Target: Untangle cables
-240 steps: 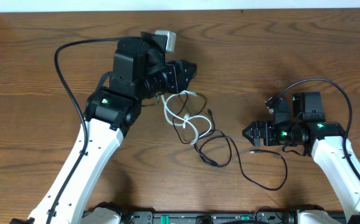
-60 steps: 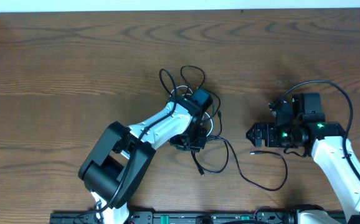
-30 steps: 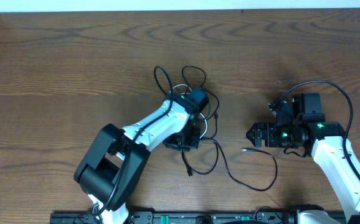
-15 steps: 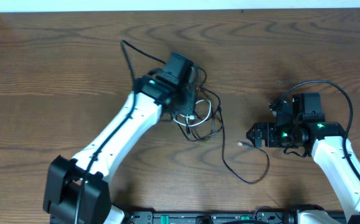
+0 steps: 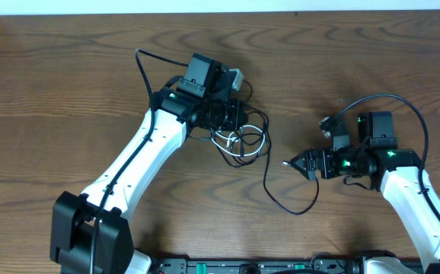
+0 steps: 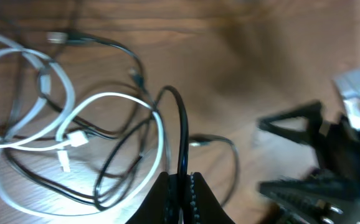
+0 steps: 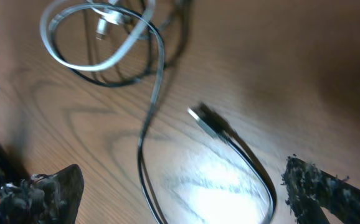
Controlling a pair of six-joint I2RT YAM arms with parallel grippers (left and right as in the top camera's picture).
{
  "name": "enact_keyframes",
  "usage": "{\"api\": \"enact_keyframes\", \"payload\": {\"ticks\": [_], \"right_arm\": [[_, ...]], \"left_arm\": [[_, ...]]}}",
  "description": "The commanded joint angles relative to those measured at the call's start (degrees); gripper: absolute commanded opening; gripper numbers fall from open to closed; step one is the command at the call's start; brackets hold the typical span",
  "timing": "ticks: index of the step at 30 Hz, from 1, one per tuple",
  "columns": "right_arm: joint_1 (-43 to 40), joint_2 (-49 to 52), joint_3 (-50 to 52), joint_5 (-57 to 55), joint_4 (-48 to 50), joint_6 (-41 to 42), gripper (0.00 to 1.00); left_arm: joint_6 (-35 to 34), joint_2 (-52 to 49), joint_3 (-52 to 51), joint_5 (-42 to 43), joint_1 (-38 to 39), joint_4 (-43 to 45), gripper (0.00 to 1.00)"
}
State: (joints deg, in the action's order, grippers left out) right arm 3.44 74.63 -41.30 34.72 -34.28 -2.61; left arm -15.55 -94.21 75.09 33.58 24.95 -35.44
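Note:
The black cable's loop [image 6: 182,122] is held up above the tangle in my left gripper. My right gripper should go toward the tangle [image 5: 246,143] next and close on the black cable.
A tangle of a white cable [image 5: 239,144] and a black cable [image 5: 268,183] lies at the table's middle. My left gripper [image 5: 231,116] is over the tangle's top edge and is shut on a loop of the black cable [image 6: 181,134], seen between the jaws [image 6: 181,182] in the left wrist view. White loops [image 6: 37,106] lie to its left. The black cable's tail curves down and right to a plug [image 5: 287,162]. My right gripper [image 5: 299,162] is open, right by that plug [image 7: 203,119], with the tail [image 7: 144,168] lying below its fingers [image 7: 181,171].
The right arm's own black lead [image 5: 403,106] arcs above its wrist. The left arm's lead [image 5: 140,65] loops at the upper left. The table's far edge [image 5: 220,11] meets a white wall.
My left gripper has gone down, then partly back up with the black cable, dragging the free tail leftwards. My right gripper has shifted a little left to the plug.

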Motion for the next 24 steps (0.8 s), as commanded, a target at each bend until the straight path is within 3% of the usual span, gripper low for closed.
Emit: {"api": "enact_keyframes", "payload": {"ticks": [1,8,12,19,24], "right_arm": [[1.88,0.13,-0.15,3.17,1.99,-2.19,0.99],[6.71,0.13,-0.15,2.08,6.38,-2.05,0.99],[8.87,0.13,-0.15,-2.4,9.68,3.1,0.98],[10.75,0.13,-0.15,-0.63,18.38,5.86,0.99],[11.96,0.13,-0.15,-0.66,19.1,5.99,0.99]], "left_arm": [[1.84,2.82,0.7,6.34,-0.15,0.59,0.07],[1.79,7.63,0.7,10.19,-0.13,2.23,0.07],[1.79,12.24,0.7,12.52,-0.13,3.04,0.07],[1.77,20.76,0.7,12.94,-0.13,5.05,0.07],[0.42,25.68,0.7,12.94,-0.13,8.17,0.08]]}}
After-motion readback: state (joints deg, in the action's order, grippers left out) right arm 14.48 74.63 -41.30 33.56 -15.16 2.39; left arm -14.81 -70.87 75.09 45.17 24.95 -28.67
